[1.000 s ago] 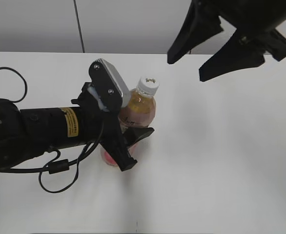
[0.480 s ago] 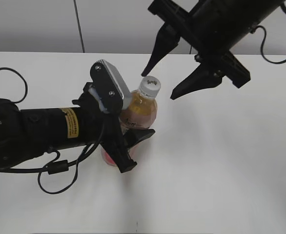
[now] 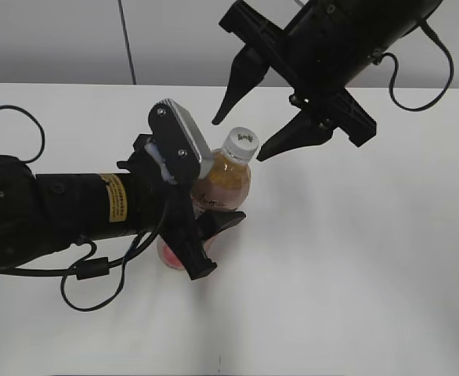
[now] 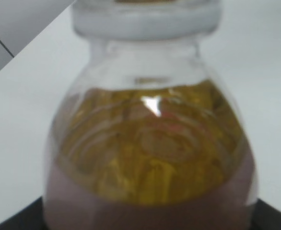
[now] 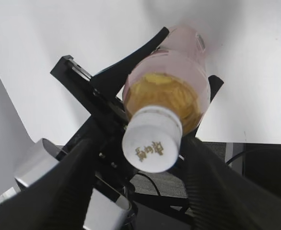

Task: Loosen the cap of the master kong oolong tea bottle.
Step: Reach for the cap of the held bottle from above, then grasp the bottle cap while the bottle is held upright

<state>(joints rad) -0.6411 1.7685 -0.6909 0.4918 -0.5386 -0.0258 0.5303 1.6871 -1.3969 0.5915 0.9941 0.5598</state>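
I expect the white cap (image 3: 241,144) to come off whole and leave an open neck when I lift it, because the cap sits on top of the bottle as a separate piece (image 3: 235,157).
The master kong oolong tea bottle (image 3: 222,184) is held tilted over the white table, with pale amber tea and a pink label at its base. My left gripper (image 3: 210,239) is shut on the bottle's body. The left wrist view shows the bottle's shoulder (image 4: 150,143) very close and blurred. The white cap (image 3: 240,143) with a small dark mark sits on top. My right gripper (image 3: 241,133) is open, its two black fingers on either side of the cap and not touching it. In the right wrist view the cap (image 5: 152,139) lies between the open fingers (image 5: 140,182).
The white table (image 3: 370,258) reaches a grey wall at the back. A black cable (image 3: 96,274) loops beside the left arm at the front left. The left arm's silver camera housing (image 3: 181,141) sits just left of the bottle neck.
My right gripper has come down and to the left from the upper right, and its open fingers now flank the cap. The left gripper and bottle have barely moved.
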